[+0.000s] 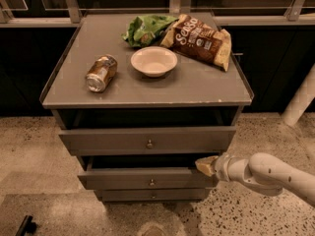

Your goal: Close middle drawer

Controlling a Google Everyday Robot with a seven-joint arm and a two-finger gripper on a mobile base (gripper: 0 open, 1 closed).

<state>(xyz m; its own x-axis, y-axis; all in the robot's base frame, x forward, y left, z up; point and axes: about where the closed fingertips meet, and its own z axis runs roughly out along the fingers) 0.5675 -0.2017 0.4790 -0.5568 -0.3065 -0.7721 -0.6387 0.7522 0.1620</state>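
The gripper's fingers are up at the dark gap [191, 162] above the middle drawer's front, so the robot should back away, bring them down and push on the flat side of the drawer's front [200, 180].
The middle drawer [123, 179] is a grey flat front with a small round knob [151, 182] at its centre. It stands slightly out from the cabinet, with a dark gap above it. My gripper [205, 165] comes in from the right on a white arm [268, 173]. Its tan tip rests against the upper right end of that drawer's front.
The taller top drawer [147, 140] also stands out a little, and the slim bottom drawer [152, 195] sits below. On the cabinet top [197, 90] lie a can [101, 73], a white bowl [154, 61], a green bag [146, 28] and a brown chip bag [199, 40]. A white post [300, 102] stands at the right.
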